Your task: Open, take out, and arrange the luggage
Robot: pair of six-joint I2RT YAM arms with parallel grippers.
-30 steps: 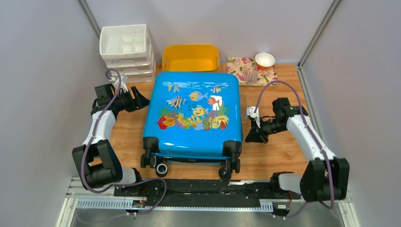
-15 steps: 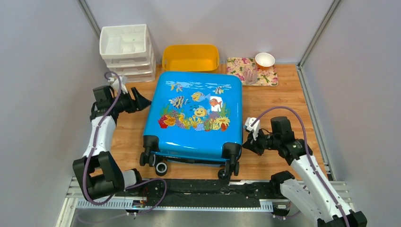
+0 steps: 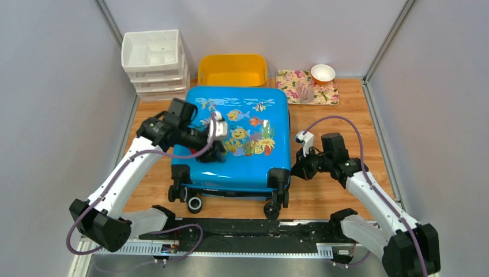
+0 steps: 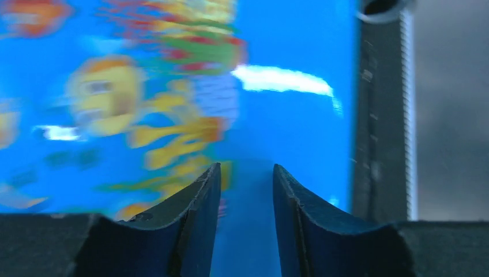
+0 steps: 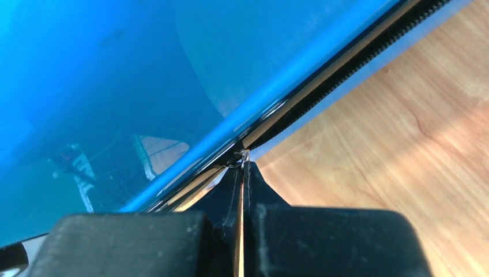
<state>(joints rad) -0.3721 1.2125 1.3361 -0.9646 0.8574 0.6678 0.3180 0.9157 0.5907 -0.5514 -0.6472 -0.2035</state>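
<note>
I should leave the suitcase's lid with my left gripper and first brace the suitcase's wheel end [image 3: 248,190], which stands unbraced while my right gripper holds the zipper pull [image 5: 244,154].
The luggage [image 3: 248,167], a glossy blue suitcase with a fish print, lies flat on the table with its wheels toward me. My left gripper [image 3: 212,152] hovers low over the printed lid's left half. In the left wrist view its jaws [image 4: 246,167] stand apart with only blue shell [image 4: 288,127] between them, the picture blurred. My right gripper [image 3: 297,171] is at the suitcase's right side by the near wheel corner. In the right wrist view it [image 5: 244,164] is shut on the small metal zipper pull [image 5: 244,154], with the zipper track [image 5: 346,69] running up and away.
A white drawer unit [image 3: 153,57] stands at the back left and a yellow tub [image 3: 232,69] behind the suitcase. A floral tray [image 3: 291,78] at the back right carries a bowl [image 3: 323,73] and a glass [image 3: 305,91]. Bare wooden table [image 3: 334,127] shows right of the suitcase.
My left arm swung from the suitcase's left side onto its lid and its jaws narrowed. My right gripper, still shut, slid along the right edge toward the near wheel corner.
</note>
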